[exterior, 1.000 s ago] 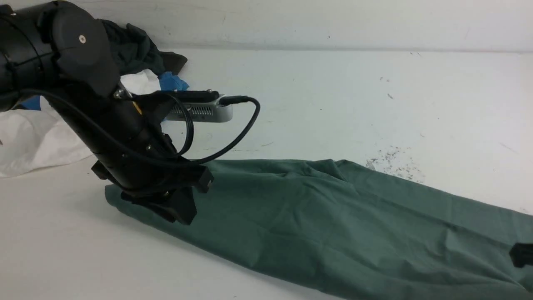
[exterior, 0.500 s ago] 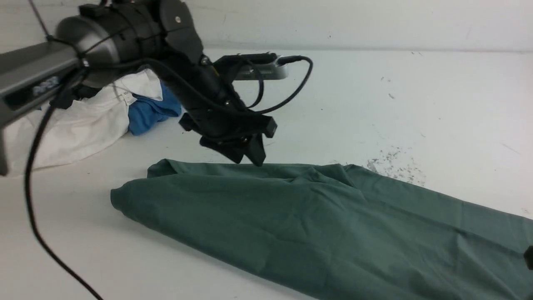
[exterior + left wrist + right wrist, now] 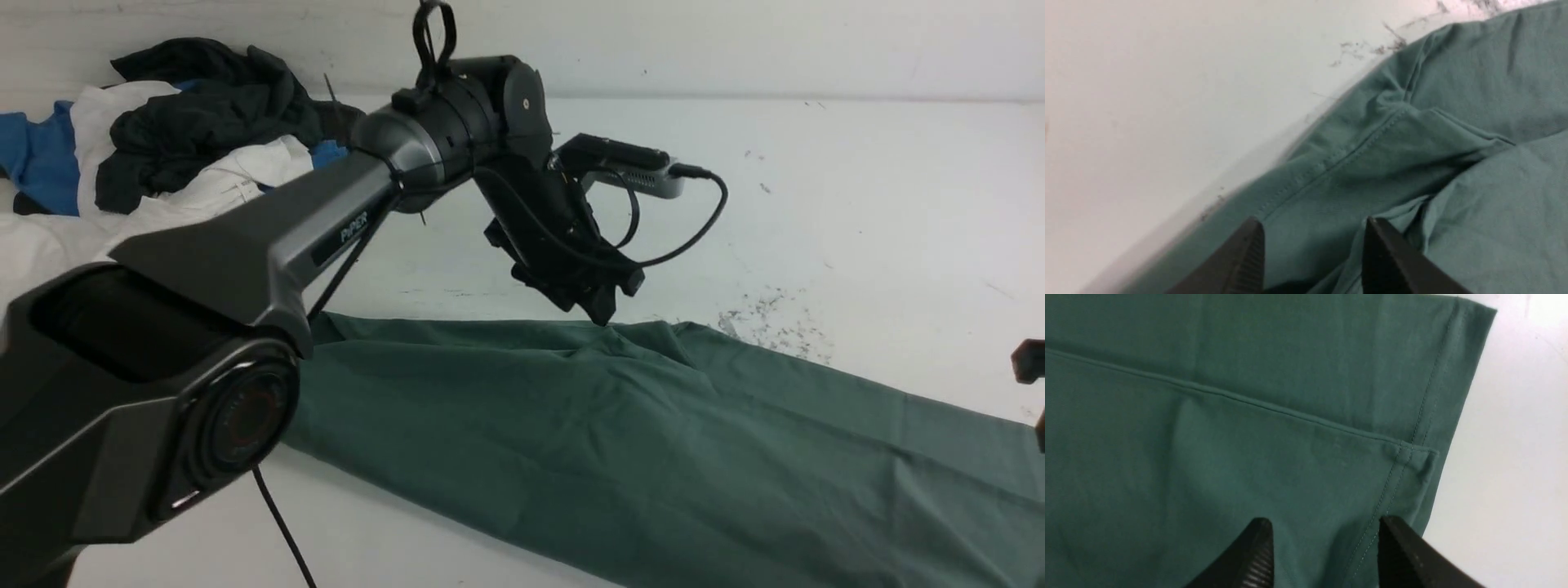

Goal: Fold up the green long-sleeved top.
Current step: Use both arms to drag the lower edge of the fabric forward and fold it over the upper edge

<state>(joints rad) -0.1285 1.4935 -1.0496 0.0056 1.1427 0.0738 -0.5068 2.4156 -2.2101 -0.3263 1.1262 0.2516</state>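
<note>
The green top (image 3: 598, 431) has soft folds (image 3: 656, 343) bunched up at its far edge, so I expect it to rise to a point there and pull its near edge along when I lift it.
The green long-sleeved top (image 3: 653, 441) lies as a long folded strip across the white table, running from centre left to the near right corner. My left gripper (image 3: 600, 309) hovers just above the top's far edge, near a bunched seam (image 3: 1355, 151). In the left wrist view the left gripper (image 3: 1312, 222) is open, with only cloth below it. My right gripper (image 3: 1325, 520) is open above the stitched hem corner (image 3: 1404, 451) of the top. One of its fingers (image 3: 1029, 360) shows at the front view's right edge.
A heap of dark grey (image 3: 196, 114), white (image 3: 204, 192) and blue (image 3: 33, 155) garments lies at the far left by the back wall. Dark scuff marks (image 3: 767, 314) speckle the table beyond the top. My left arm's link (image 3: 245, 245) crosses the left foreground.
My left gripper has let go of the top's left end, come down and swung right to its far edge. Both grippers have opened. The right gripper has lifted at the right edge.
</note>
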